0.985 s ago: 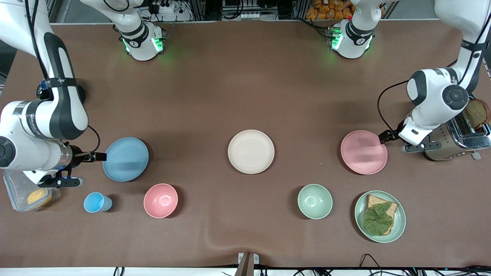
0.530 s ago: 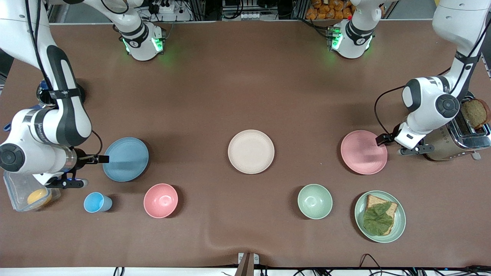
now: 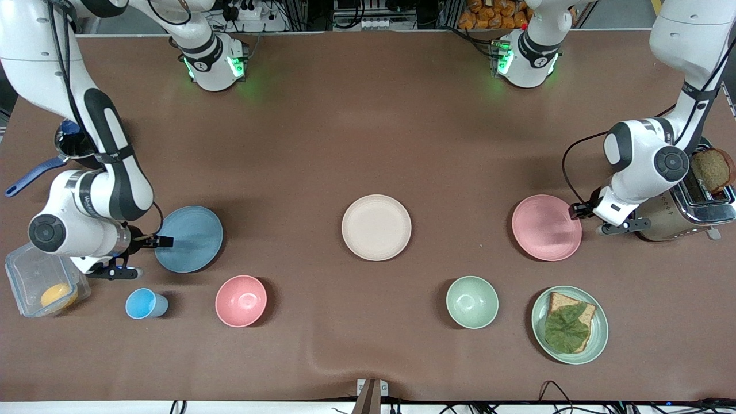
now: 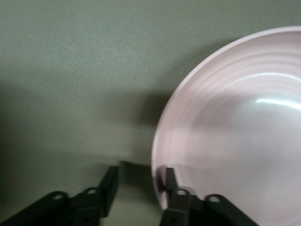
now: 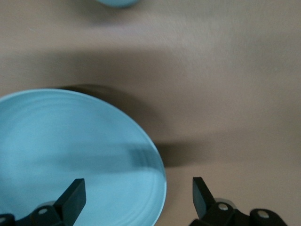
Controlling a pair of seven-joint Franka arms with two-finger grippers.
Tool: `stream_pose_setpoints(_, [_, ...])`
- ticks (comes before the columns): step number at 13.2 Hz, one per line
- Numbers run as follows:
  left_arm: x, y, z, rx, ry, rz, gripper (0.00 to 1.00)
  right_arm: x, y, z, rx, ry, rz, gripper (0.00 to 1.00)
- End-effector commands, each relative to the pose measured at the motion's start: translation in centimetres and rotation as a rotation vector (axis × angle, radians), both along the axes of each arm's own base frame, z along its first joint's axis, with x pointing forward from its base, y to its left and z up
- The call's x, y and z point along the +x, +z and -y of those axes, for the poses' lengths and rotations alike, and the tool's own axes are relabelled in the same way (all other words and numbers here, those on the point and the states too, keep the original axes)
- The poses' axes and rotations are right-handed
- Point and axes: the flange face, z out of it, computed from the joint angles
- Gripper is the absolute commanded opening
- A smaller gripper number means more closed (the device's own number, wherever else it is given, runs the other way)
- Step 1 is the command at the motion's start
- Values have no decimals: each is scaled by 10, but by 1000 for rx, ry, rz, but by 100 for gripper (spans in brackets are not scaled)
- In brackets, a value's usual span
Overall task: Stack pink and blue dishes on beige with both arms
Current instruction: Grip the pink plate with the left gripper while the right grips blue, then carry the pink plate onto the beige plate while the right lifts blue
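Observation:
My gripper will cover the stack almost to the beige plate's rim when it lowers the light blue plate (image 3: 191,239), because that plate looks as wide as the beige plate (image 3: 376,227).
The light blue plate (image 3: 192,238) lies toward the right arm's end of the table. My right gripper (image 3: 163,241) is at its rim, open, one finger over the plate (image 5: 84,155) and the other over bare table. The beige plate (image 3: 376,227) sits bare in the middle. The pink plate (image 3: 546,227) lies toward the left arm's end. My left gripper (image 3: 576,210) is open at its edge, straddling the rim of the pink plate (image 4: 235,141). Its fingers (image 4: 169,181) hold nothing.
A small blue cup (image 3: 145,303) and a pink bowl (image 3: 241,301) stand nearer the camera than the blue plate. A green bowl (image 3: 472,302) and a green plate with bread (image 3: 569,325) sit nearer than the pink plate. A toaster (image 3: 684,210) and a clear container (image 3: 40,282) flank the table ends.
My right gripper has slid in toward the blue plate, so one finger now reaches over its rim. The left gripper has come down at the pink plate's edge.

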Motion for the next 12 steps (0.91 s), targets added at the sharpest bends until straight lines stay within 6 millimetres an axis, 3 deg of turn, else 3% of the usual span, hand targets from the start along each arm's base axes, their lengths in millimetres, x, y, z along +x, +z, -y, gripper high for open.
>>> stream_pose_setpoints(1, [6,0,-1,-1,5,15,0,-3,-12,11,63,-74,11,100])
stream_pose_setpoints(3, [12,9,4,1,-11,33,0,-4,-13,10,75,-84,11,100])
stream_pose_setpoints(4, [15,16,6,4,-28,42,0,-4,-15,11,76,-81,9,91])
stream_pose_setpoints(6, [22,42,31,-3,-63,88,0,-5,-17,15,82,-50,6,0])
stream_pose_setpoints(8, [33,73,64,-13,-117,145,0,-3,-17,18,84,-40,22,0])
stream_pose_setpoints(9, [41,86,91,-36,-131,157,0,-4,-17,19,84,-42,22,0])
stream_pose_setpoints(12, [62,136,220,-167,14,77,0,-4,-18,18,84,-40,19,0])
